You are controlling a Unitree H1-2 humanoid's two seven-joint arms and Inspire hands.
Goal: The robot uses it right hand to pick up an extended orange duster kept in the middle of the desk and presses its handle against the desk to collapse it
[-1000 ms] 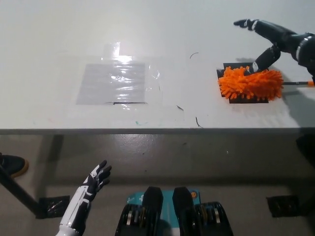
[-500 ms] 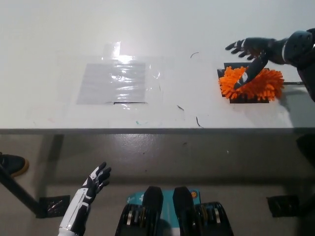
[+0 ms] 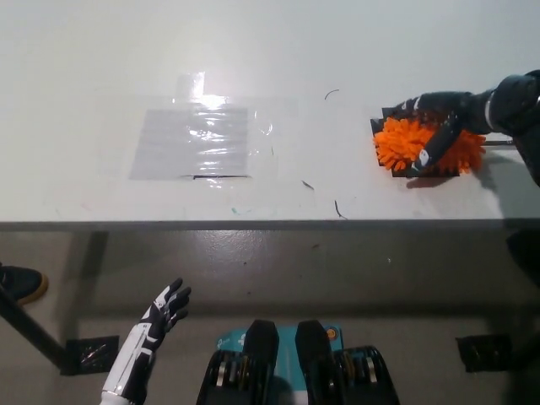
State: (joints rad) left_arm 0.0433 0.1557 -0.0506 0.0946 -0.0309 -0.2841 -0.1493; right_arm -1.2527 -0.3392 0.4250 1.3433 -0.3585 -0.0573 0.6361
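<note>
My gripper will press the duster's handle down, and a thin straight rod [image 3: 499,143] sticking out of the orange duster's head [image 3: 398,143] will slide into the handle.
The orange duster [image 3: 412,141] lies on a black mat at the right side of the white desk [image 3: 278,93]. Its thin handle [image 3: 498,143] runs off to the right behind my arm. My black right hand [image 3: 439,116] rests on top of the fluffy head, its fingers spread over it and curling down around it; a full grip does not show. My white left hand [image 3: 160,314] hangs below the desk's front edge at the lower left, fingers apart and holding nothing.
A clear plastic sheet [image 3: 196,139] is taped flat on the desk's left-centre. A few small dark marks lie near the desk's front edge [image 3: 253,224]. Below the desk are grey floor and a dark shoe [image 3: 21,283] at far left.
My right hand has come down from above the desk's far right onto the duster head, and its fingers have lowered around the orange fluff. The left hand has stayed put.
</note>
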